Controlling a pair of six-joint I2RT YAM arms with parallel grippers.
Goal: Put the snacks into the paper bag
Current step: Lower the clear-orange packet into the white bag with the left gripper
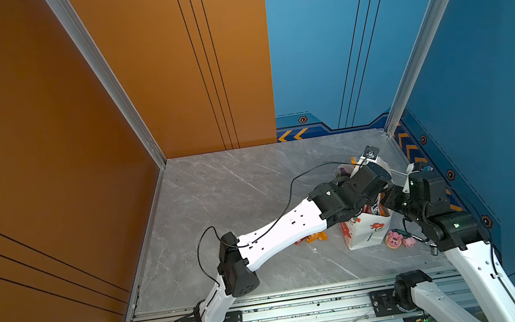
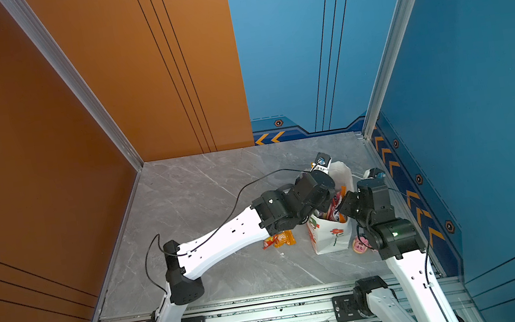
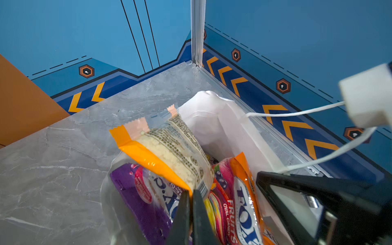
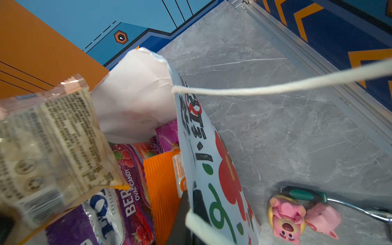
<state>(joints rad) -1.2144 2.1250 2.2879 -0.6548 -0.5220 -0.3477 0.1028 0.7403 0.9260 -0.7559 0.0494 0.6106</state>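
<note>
My left gripper is holding the orange and clear snack packet [image 3: 173, 147] over the paper bag's opening, so it should keep moving inward and release it beside the FOX'S fruits packet [image 3: 233, 200].
The white paper bag [image 1: 367, 235] [image 2: 332, 238] with its red flower stands upright at the right of the table. My left gripper [image 3: 192, 192] is shut on the end of an orange and clear snack packet [image 3: 167, 148] [image 4: 53, 144], which sticks up over the bag's mouth. Inside the bag lie a purple packet [image 3: 135, 197], a FOX'S fruits packet [image 3: 244, 203] and a FOX'S berries packet [image 4: 131, 191]. My right gripper [image 4: 189, 193] is shut on the bag's printed side wall [image 4: 222, 169] at the rim. Small red and orange packets [image 1: 314, 237] [image 2: 280, 239] lie on the table left of the bag.
A pink bear toy, a pink pig toy [image 1: 397, 239] [image 4: 286, 218] and a green-handled tool [image 4: 303, 194] lie beside the bag on its right. The bag's cord handle [image 4: 275, 87] stretches toward the blue side wall [image 1: 456, 175], which is close behind both wrists.
</note>
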